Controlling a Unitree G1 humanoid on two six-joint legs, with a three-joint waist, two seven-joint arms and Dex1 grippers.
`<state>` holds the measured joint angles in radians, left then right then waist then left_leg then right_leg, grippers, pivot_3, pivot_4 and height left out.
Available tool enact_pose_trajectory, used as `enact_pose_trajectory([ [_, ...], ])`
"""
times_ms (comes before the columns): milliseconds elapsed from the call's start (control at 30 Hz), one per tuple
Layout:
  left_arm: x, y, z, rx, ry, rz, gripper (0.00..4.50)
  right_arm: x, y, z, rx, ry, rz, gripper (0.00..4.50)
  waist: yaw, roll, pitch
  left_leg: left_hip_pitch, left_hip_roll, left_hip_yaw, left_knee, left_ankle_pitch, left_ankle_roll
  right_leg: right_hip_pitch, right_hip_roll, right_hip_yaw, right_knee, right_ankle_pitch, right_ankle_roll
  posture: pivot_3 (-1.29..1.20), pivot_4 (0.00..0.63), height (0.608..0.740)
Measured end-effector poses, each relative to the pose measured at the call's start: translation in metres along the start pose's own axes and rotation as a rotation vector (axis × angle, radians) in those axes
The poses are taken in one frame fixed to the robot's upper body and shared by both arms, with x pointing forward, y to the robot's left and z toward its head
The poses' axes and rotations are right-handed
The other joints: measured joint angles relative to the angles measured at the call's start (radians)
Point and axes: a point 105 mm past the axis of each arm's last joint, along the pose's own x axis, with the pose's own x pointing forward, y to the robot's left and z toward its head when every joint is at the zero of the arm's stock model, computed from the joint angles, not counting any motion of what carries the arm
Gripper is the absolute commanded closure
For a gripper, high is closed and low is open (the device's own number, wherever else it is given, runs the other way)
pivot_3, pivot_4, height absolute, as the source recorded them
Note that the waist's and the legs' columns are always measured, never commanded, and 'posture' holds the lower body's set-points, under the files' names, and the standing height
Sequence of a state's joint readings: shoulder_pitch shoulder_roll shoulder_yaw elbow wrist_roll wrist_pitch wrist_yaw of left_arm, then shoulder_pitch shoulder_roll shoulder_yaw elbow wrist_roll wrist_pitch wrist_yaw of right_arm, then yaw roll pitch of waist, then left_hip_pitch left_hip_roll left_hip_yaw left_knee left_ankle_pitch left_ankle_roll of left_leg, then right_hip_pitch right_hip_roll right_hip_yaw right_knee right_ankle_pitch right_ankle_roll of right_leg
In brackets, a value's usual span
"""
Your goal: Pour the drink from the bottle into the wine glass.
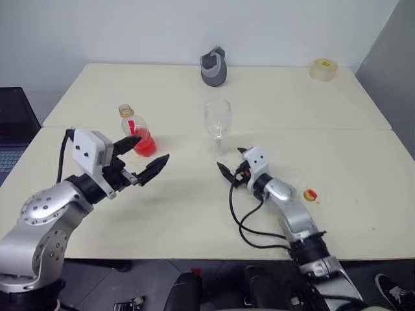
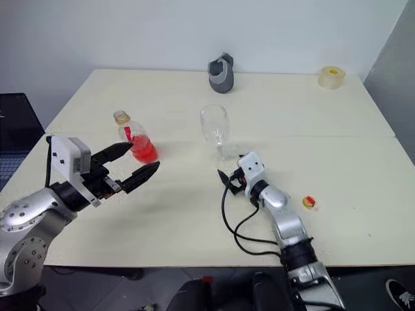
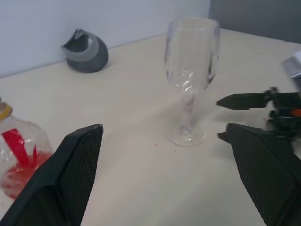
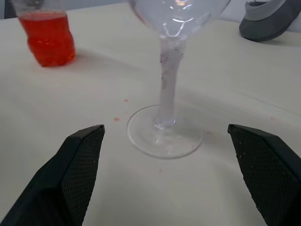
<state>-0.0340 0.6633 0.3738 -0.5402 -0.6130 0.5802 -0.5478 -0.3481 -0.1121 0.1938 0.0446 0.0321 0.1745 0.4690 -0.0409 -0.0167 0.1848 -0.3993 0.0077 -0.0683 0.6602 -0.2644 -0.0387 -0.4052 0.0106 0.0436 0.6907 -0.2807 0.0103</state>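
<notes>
I expect the red drink (image 1: 145,146) to stream out of the open neck (image 1: 125,111) only when I tip the bottle far over, because the drink is low in the bottle.
The bottle (image 1: 131,127) stands upright on the left half of the table, with the red drink (image 1: 145,146) low in its body. The empty wine glass (image 1: 218,118) stands upright near the table's middle. My left gripper (image 1: 154,148) hovers open just in front of the bottle; in the left wrist view the bottle (image 3: 19,153) lies outside one finger, with nothing between the jaws. My right gripper (image 1: 231,161) is open, low over the table, a little short of the glass. In the right wrist view the glass's foot (image 4: 141,141) lies ahead, between the fingers (image 4: 75,169).
A grey object (image 1: 214,67) sits at the table's far edge and a tape roll (image 1: 324,69) at the far right corner. A small red and yellow piece (image 1: 310,194) lies beside my right forearm. A seam (image 1: 337,129) crosses the table. A laptop (image 1: 10,129) is off its left side.
</notes>
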Motion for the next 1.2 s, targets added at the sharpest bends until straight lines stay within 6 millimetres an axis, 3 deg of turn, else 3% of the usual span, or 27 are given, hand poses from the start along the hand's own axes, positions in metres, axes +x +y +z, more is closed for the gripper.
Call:
enact_pose_trajectory([
  [267, -0.015, 0.028, -0.045, -0.004, 0.028, 0.326, 0.00, -0.049, 0.013, 0.063, -0.007, -0.097, 0.265, 0.03, 0.012, 0.000, 0.000, 0.000, 0.000, -0.001, 0.001, 0.000, 0.000, 0.002, 0.000, -0.002, -0.001, 0.000, 0.000, 0.00, 0.150, 0.740],
  [433, -0.002, 0.054, -0.065, 0.024, 0.062, 0.456, 0.00, -0.074, 0.023, 0.081, -0.040, -0.072, 0.420, 0.03, 0.016, -0.002, -0.001, 0.000, -0.001, -0.002, 0.001, 0.000, 0.000, 0.002, 0.000, -0.002, -0.002, 0.000, 0.000, 0.00, 0.150, 0.740],
  [700, 0.026, 0.070, -0.076, 0.032, 0.080, 0.452, 0.00, -0.083, 0.037, 0.091, -0.040, -0.064, 0.475, 0.03, 0.014, -0.003, -0.001, 0.000, 0.000, -0.002, 0.001, 0.000, 0.000, 0.002, 0.001, -0.003, -0.002, 0.000, 0.000, 0.00, 0.150, 0.740],
  [933, 0.046, 0.090, -0.078, 0.069, 0.095, 0.425, 0.00, -0.085, 0.035, 0.087, -0.066, -0.044, 0.431, 0.03, 0.014, -0.003, -0.001, -0.001, -0.001, -0.002, 0.001, 0.000, 0.000, 0.002, 0.000, -0.003, -0.002, 0.000, 0.000, 0.00, 0.150, 0.740],
  [1200, 0.073, 0.091, -0.084, 0.073, 0.104, 0.318, 0.00, -0.085, 0.043, 0.089, -0.095, -0.057, 0.451, 0.03, 0.014, -0.003, -0.001, -0.001, -0.001, -0.002, 0.002, 0.000, 0.000, 0.002, 0.000, -0.003, -0.001, 0.000, 0.000, 0.00, 0.150, 0.740],
])
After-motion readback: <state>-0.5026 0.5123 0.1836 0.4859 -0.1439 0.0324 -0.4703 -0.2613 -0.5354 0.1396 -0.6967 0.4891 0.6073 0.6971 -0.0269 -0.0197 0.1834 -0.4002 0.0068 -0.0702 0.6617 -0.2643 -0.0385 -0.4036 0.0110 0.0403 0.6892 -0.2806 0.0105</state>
